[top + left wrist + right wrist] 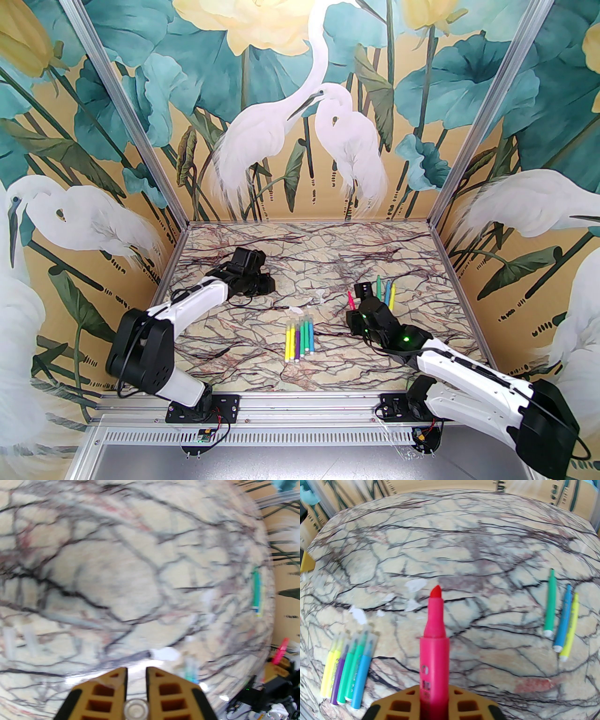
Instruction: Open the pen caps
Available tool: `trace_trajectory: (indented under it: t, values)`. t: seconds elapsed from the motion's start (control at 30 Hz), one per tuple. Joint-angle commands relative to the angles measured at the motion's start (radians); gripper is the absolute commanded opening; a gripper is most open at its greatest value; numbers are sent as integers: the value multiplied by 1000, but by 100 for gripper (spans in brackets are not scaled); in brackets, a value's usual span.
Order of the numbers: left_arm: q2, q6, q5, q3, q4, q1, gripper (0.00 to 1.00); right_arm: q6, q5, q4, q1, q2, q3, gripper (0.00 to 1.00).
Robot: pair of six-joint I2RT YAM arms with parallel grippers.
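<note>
The marble next to the loose clear caps is open, so my left gripper should keep moving the cap it holds there until it is down, then let go.
My right gripper (434,693) is shut on a pink pen (434,644) whose red tip is bare and points away from me. It hangs over the right middle of the marble table (262,243), seen from above as the right gripper (358,304) with the pink pen (350,299). My left gripper (136,674) is shut on a clear pen cap (136,710) deep between its jaws. In the top view, the left gripper (261,281) is low at the table's left. Several capped pens (300,337) lie side by side near the middle, also visible as the capped pens (346,667).
Three uncapped pens, green (549,604), blue (563,618) and yellow (570,627), lie at the right beyond my right gripper. Two loose clear caps (320,295) (296,309) lie well to the left of the capped row, near my left gripper. Painted walls close the table on three sides.
</note>
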Motion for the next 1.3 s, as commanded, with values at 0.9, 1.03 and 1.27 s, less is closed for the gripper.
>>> trace_trajectory:
  t: [0.9,1.03,1.27]
  values:
    - [225,74,-307,174,-203,-1,0,62,-95,-56,-473,-26,-32,2]
    - [254,73,-326,194,-221,-2,0,85,-75,-55,-511,-6,-35,2]
    - [275,80,-353,198,-228,-2,1,80,-100,-11,-588,63,-34,1]
